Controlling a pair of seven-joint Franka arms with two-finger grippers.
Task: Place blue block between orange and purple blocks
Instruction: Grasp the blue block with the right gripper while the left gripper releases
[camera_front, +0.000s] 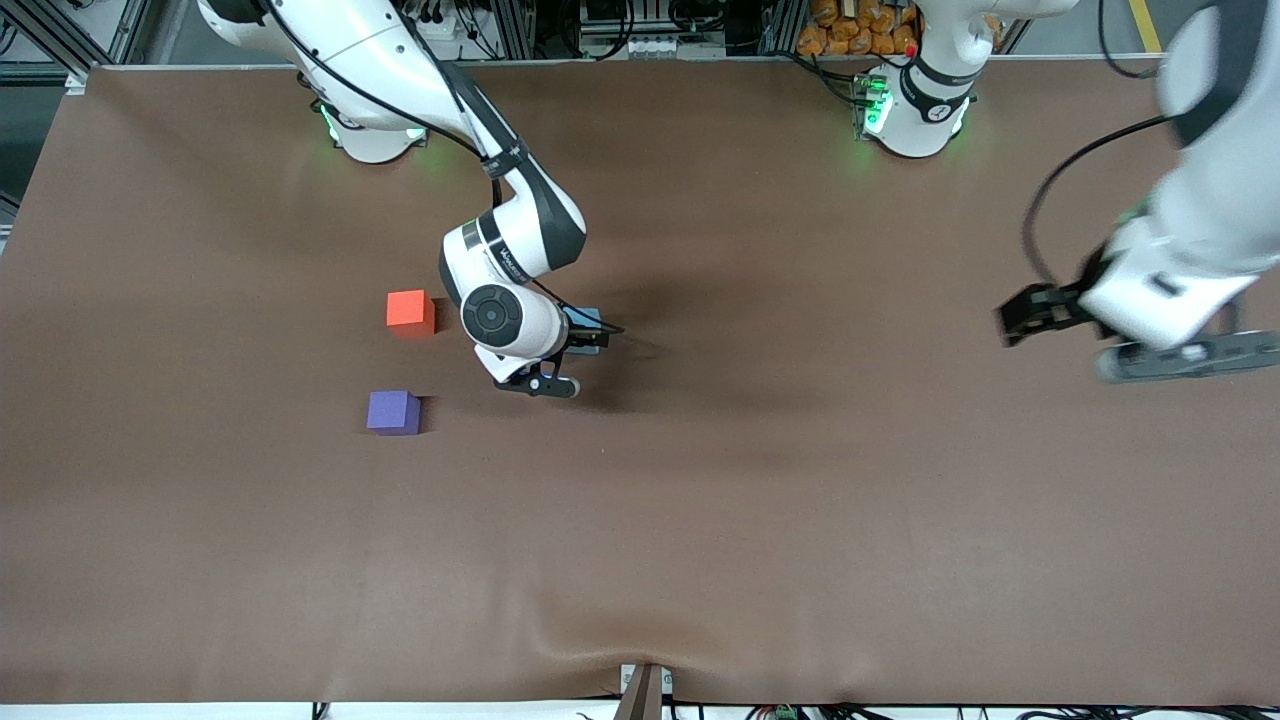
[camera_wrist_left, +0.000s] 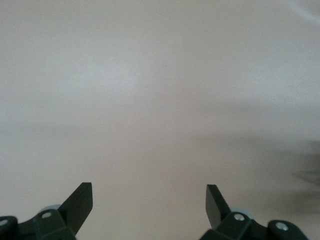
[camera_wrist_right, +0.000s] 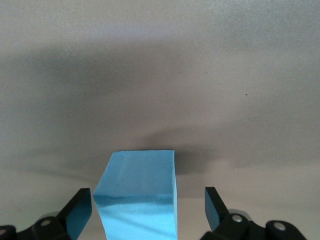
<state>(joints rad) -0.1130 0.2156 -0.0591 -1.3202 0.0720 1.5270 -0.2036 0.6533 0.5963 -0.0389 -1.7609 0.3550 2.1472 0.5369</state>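
Observation:
The gap (camera_front: 405, 365) between the orange and purple blocks is far from my left gripper, so my right gripper should grasp the blue block (camera_wrist_right: 137, 202) and place it there.
The blue block (camera_front: 586, 321) sits on the brown table, toward the left arm's end from the orange block (camera_front: 410, 309) and the purple block (camera_front: 393, 411). The purple block lies nearer the front camera than the orange one, with a gap between them. My right gripper (camera_front: 590, 337) is low at the blue block. In the right wrist view the blue block (camera_wrist_right: 142, 172) stands between the open fingers of the right gripper (camera_wrist_right: 149, 200); one finger is close to it, the other stands apart. My left gripper (camera_front: 1022, 318) waits open and empty over the table's left-arm end; it also shows in the left wrist view (camera_wrist_left: 149, 197).
The brown table cover (camera_front: 760, 520) spreads wide around the blocks. The arm bases (camera_front: 910, 110) stand along the table edge farthest from the front camera.

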